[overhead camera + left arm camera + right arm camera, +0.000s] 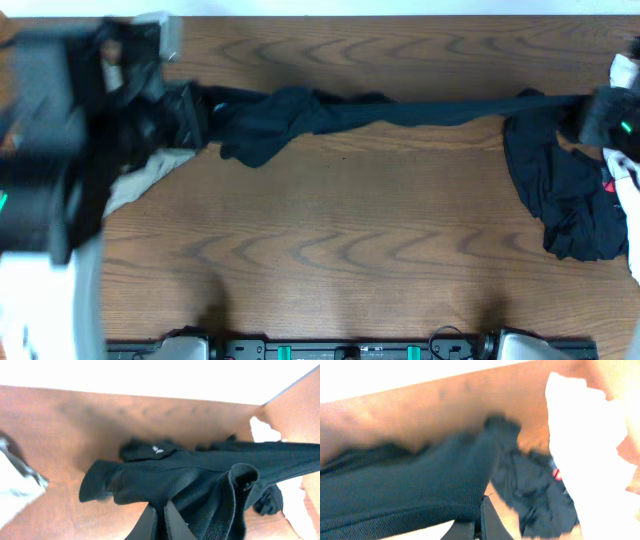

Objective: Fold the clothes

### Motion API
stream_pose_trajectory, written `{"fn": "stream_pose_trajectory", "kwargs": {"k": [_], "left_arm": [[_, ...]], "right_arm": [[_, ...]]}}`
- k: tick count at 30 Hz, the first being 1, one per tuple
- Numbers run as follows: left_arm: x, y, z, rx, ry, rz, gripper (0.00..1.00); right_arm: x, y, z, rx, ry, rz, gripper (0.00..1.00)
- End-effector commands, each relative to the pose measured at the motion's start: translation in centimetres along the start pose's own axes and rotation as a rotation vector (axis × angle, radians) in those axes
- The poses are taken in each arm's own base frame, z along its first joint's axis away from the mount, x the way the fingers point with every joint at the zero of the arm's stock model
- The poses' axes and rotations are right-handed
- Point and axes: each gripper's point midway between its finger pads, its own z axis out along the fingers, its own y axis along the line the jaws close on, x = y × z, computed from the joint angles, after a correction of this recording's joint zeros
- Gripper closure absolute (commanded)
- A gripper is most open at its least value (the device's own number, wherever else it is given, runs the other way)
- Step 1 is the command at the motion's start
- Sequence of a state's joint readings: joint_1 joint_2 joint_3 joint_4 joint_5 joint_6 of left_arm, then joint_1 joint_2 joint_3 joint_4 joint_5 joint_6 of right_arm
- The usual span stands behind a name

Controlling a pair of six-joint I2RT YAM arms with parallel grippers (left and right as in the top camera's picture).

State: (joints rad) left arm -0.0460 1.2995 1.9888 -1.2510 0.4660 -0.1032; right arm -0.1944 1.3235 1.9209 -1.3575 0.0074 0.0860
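Observation:
The black garment hangs bunched [265, 125] beside my left gripper, so next I lift its taut edge [435, 113] high with both grippers and shake the fabric open before folding.
One long black garment [400, 112] is pulled taut above the table between my two grippers. At its bunched left end, my left gripper [195, 120] is shut on the fabric. The left wrist view shows those fingers [161, 520] pinching the cloth [200, 475], with a small white logo [157, 450] beyond them. My right gripper [590, 112] is shut on the right end, and in its wrist view [479, 520] the black mesh fabric [410, 495] runs off to the left. More black clothes [570, 200] lie heaped at the right. A khaki-grey piece [150, 175] lies under the left arm.
A white cloth [625, 70] with a red tag [610, 187] lies by the right edge and looms large in the right wrist view [585, 435]. The left arm covers the table's left end. Bare wood [350, 240] spans the middle and front.

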Motion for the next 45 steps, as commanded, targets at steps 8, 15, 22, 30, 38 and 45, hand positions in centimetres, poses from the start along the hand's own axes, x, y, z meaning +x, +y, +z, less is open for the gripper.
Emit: {"fn": "stream_pose_trajectory", "kwargs": {"k": [8,15,22,30,38,45], "left_arm": [[-1.4,-5.6,-12.2,0.063,-0.399,0.186,0.94],[-4.4,-2.5,-8.1,-0.029,-0.369,0.093,0.94],[-6.5,3.1,5.2,-0.074,-0.136,-0.002,0.94],[-11.9,7.8,17.8,-0.027,-0.205,-0.081,0.94],[-19.3,0.7,6.0,0.090,-0.477,0.056,0.94],[-14.2,-0.2,2.2,0.038,-0.323,0.059,0.94]], "right_arm": [[-2.3,-0.4,-8.6,0.001,-0.308,-0.003,0.99],[-3.5,-0.3,-3.4,0.009,-0.210,-0.004,0.99],[-3.5,0.0,8.2,0.012,0.018,-0.008,0.99],[-7.5,2.6,16.7,-0.101,-0.052,0.043,0.99],[-15.2,2.1,2.8,-0.077,-0.389,0.041,0.99],[-11.0,1.1,1.1,-0.026,-0.252,0.027,0.99]]}}
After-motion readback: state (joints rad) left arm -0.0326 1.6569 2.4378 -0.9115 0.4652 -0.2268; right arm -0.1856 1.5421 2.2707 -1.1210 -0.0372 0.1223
